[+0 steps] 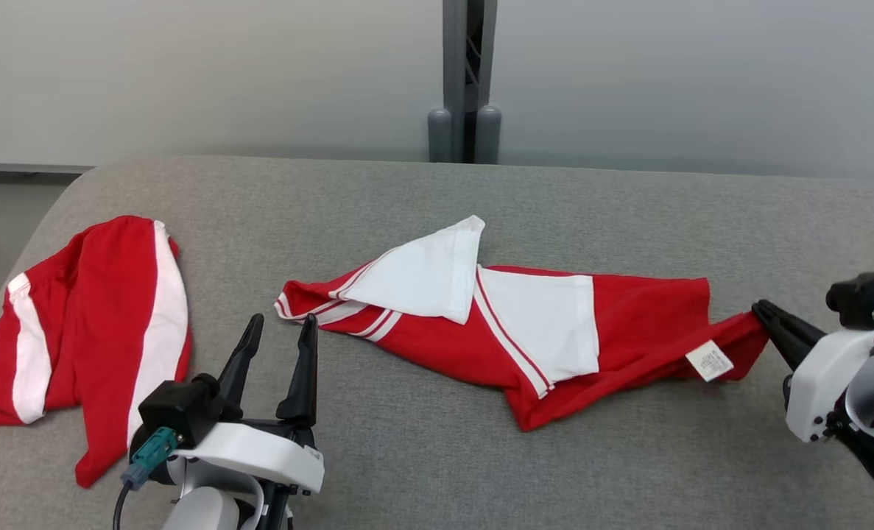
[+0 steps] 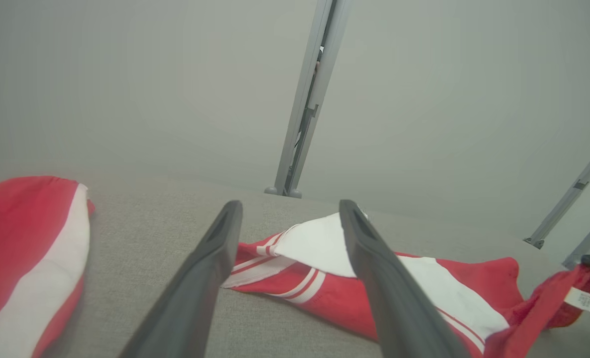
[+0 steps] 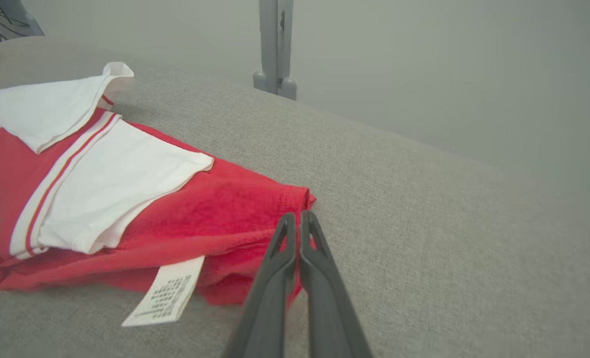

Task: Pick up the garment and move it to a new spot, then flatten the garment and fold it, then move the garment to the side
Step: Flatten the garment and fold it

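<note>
I expect the white sleeve edge (image 1: 467, 231) to draw folded red cloth open when I pull, because the white sleeve edge is doubled back over bunched stripes (image 1: 341, 306).
The garment (image 1: 628, 324) is a red top with white panels and striped trim, lying crumpled and stretched out across the middle of the grey cushion (image 1: 437, 456). My right gripper (image 1: 759, 309) is shut on its right corner, which is pulled out to a point; the pinch shows in the right wrist view, where the gripper (image 3: 297, 219) bites the red hem of the garment (image 3: 215, 209). A white care label (image 1: 709, 361) hangs near that corner. My left gripper (image 1: 283, 324) stands open just left of the garment's striped end, holding nothing. In the left wrist view, the garment (image 2: 324, 303) lies beyond the open left gripper (image 2: 290, 206).
A second red and white piece of clothing (image 1: 90, 324) lies at the cushion's left end, close to my left arm. A grey post (image 1: 464, 81) stands behind the cushion's far edge against a pale wall. The cushion's left edge drops off beside that clothing.
</note>
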{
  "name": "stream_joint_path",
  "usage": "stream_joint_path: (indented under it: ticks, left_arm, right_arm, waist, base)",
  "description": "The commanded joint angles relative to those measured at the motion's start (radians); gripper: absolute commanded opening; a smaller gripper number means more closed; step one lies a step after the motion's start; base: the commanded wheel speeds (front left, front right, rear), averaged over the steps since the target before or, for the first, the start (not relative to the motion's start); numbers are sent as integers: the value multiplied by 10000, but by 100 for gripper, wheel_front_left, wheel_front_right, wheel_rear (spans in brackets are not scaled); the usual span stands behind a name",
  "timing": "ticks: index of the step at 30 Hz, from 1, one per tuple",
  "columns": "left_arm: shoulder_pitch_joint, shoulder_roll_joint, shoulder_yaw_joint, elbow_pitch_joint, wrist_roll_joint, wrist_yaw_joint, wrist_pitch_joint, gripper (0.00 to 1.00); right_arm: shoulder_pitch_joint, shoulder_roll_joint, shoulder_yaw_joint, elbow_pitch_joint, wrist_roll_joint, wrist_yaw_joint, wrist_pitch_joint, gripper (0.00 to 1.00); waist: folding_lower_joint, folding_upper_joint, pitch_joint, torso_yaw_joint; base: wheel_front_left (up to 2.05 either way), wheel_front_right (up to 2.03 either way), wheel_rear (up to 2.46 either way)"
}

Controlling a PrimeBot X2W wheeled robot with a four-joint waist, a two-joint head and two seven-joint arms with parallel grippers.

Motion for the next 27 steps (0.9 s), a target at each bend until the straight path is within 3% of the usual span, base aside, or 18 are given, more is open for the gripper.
stream_joint_path:
  ticks: [1,10,19,27]
  left_arm:
    - [72,40,83,-47,71,45,-34,100]
    - [-17,43,366,-56,325,-95,-34,100]
    - [-715,44,620,339,992,-262,-34,100]
    - [-3012,605,337,2800,1428,-690,272,100]
  right_arm:
    - [287,-54,-117,-50,106,-3,-105,0]
    - [1791,419,-890,-328,266,-3,-204,0]
    - [1724,1210,-1990,-583,-1137,-1,-274,0]
    - [1837,1883,-2941,-850,-2401,-3,-260,0]
  waist:
    - [0,0,-120,-263]
    - [0,0,-71,-1012]
    - [0,0,417,-1746]
    - [0,0,958,-2336]
  base:
    - [0,0,0]
    - [0,0,0]
    - [0,0,0]
    - [0,0,0]
